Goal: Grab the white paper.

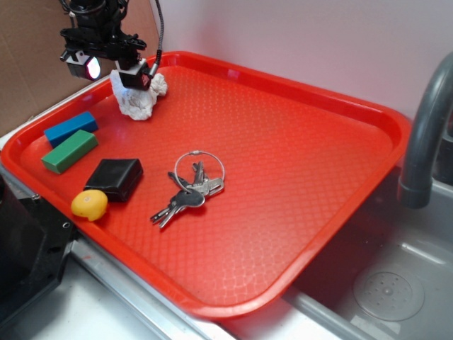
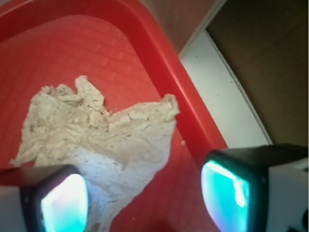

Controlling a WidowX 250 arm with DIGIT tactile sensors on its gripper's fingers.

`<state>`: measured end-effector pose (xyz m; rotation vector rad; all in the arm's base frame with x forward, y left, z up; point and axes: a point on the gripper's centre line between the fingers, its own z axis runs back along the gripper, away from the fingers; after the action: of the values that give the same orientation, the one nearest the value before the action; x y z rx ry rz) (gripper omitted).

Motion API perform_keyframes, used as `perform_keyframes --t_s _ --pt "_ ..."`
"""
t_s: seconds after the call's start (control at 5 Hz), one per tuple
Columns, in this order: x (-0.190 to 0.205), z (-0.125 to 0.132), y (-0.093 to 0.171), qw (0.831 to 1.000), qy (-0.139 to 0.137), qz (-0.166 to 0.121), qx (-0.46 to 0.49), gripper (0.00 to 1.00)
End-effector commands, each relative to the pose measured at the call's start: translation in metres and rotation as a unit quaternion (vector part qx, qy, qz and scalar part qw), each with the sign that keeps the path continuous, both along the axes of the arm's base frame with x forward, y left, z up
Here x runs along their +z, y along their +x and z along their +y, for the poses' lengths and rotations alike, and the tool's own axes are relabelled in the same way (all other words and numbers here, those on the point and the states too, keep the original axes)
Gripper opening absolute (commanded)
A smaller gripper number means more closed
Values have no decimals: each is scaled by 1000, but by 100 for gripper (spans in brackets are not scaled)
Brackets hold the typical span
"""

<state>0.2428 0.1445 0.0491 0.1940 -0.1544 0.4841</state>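
Next, I move my gripper over the paper's middle (image 1: 136, 102) before I lower and close it, because it hangs off-center toward the tray's rim (image 2: 186, 113) beside the white paper.
The white paper (image 1: 139, 101) is a crumpled, lumpy wad lying in the far left corner of the red tray (image 1: 304, 212). My gripper (image 1: 111, 71) hangs just above it, a little to its left. In the wrist view the paper (image 2: 96, 135) spreads out on the tray floor, and its lower part reaches between my fingers, close to the left pad (image 2: 65, 203). The right pad (image 2: 227, 193) stands apart from it over bare tray by the rim. The gripper (image 2: 145, 200) is open wide and holds nothing.
On the tray's left side lie a blue block (image 1: 71, 127), a green block (image 1: 69, 151), a black box (image 1: 115, 178) and a yellow object (image 1: 90, 205). A bunch of keys (image 1: 190, 190) lies mid-tray. A grey faucet (image 1: 425, 134) and a sink (image 1: 386, 290) are at the right.
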Motion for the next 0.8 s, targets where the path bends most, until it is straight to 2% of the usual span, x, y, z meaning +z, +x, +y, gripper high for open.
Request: perform_keyframes --t_s 0.0,0.2,0.4,0.6 --pt "18 12 1 1000 14 -20 7 100" --pt "21 -5 4 996 -50 -43 -55 100" --pt "38 -28 5 991 -77 -48 -97 100" --pt "50 -41 3 990 -79 -50 -102 100"
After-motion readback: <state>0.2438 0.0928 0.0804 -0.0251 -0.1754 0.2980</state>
